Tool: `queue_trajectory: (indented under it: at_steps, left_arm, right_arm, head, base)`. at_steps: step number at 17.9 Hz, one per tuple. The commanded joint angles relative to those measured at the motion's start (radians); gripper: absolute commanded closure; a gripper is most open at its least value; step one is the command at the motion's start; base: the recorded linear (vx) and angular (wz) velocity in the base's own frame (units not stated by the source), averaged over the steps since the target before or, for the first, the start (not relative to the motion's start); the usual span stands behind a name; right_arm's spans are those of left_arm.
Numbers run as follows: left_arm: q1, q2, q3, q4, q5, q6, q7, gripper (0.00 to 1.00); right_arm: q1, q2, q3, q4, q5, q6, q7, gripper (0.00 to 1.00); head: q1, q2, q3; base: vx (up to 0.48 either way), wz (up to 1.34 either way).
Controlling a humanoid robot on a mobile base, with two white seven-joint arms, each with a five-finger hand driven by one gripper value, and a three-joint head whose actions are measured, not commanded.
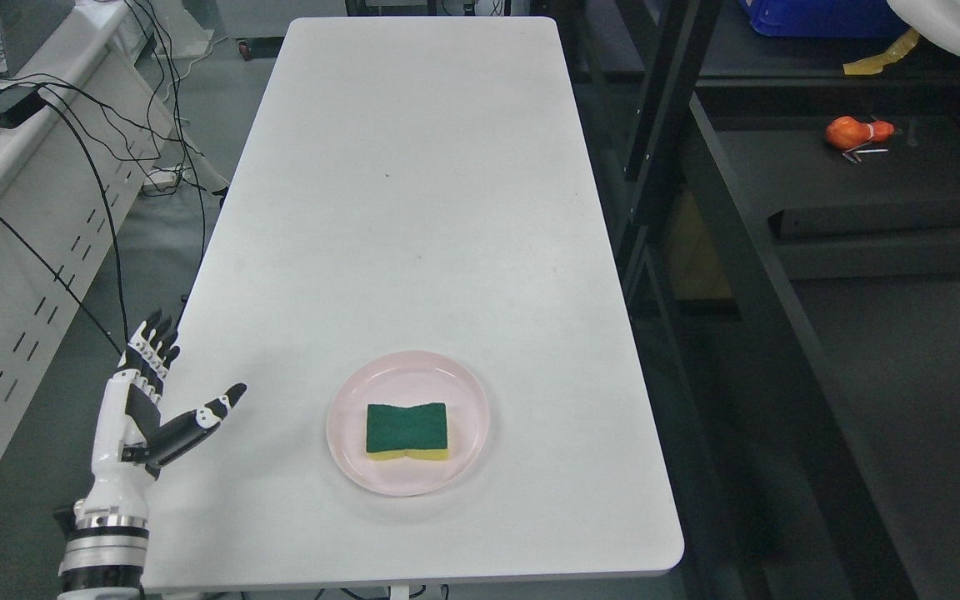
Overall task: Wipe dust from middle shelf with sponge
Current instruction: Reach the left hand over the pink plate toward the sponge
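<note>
My left gripper will make the sponge point(407, 432) bend into a curve when I lift it, because the green top dips along its far edge point(406, 406).
A green-topped yellow sponge point(407, 431) lies flat on a pink plate point(347, 433) near the front of the white table point(413, 208). My left hand point(165, 392) hovers at the table's front left edge, well left of the plate, fingers spread and holding nothing. The dark metal shelf unit point(722, 208) stands to the right of the table, its lower board showing at the upper right. My right arm does not show.
An orange object point(855, 132) and a small tool lie on the dark shelf board at the upper right. A blue bin point(813, 17) sits above it. Cables, a power brick point(12, 105) and a laptop occupy the bench at the left.
</note>
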Motion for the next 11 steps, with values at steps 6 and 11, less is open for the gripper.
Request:
queue_trajectory:
  at_steps: [6, 11]
  left_arm:
    - [-0.011, 0.027, 0.041, 0.009, 0.001, -0.006, -0.002, 0.01]
    - [-0.094, 0.175, 0.002, 0.043, -0.03, -0.007, -0.204, 0.02]
  right_arm:
    - [0.0, -0.017, 0.001, -0.017, 0.0, 0.001, 0.0, 0.0]
    - [0.0, -0.017, 0.0, -0.017, 0.0, 0.001, 0.0, 0.0]
  head:
    - [0.0, 0.0, 0.0]
    - [0.0, 0.0, 0.0]
  base:
    - [0.0, 0.0]
    - [0.0, 0.0]
